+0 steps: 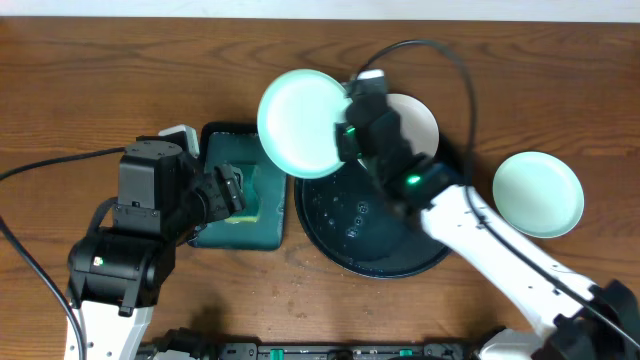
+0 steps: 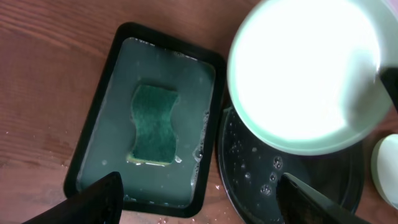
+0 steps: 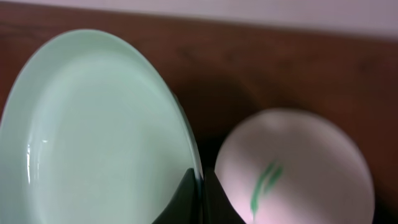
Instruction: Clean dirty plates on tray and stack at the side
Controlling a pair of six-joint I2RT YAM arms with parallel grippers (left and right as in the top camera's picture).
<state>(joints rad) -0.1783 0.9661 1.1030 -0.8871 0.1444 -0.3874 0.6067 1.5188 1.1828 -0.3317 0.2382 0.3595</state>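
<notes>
I can see the pale-aqua plate's side [image 1: 301, 122] free of green smear. My right gripper should keep carrying it until it rests on the plate [image 1: 538, 195] beside the round tray.
My right gripper [image 1: 347, 132] is shut on the rim of a clean pale-aqua plate [image 1: 302, 122] and holds it raised over the left edge of the black round tray [image 1: 385, 262]. The held plate also shows in the right wrist view [image 3: 93, 130], pinched by the jaws [image 3: 200, 186], and in the left wrist view [image 2: 308, 71]. A second plate [image 1: 420, 120] with a teal-green smear [image 3: 264, 183] lies on the tray's far side. A third plate [image 1: 537, 193] lies on the table to the right of the tray. My left gripper [image 2: 199, 199] is open and empty above the green tray.
A rectangular dark-green tray [image 1: 228, 236] holds soapy water and a green sponge [image 2: 153, 124], left of the round tray. A black cable [image 1: 440, 60] arcs over the table's far side. The wet round tray also shows in the left wrist view [image 2: 249, 177].
</notes>
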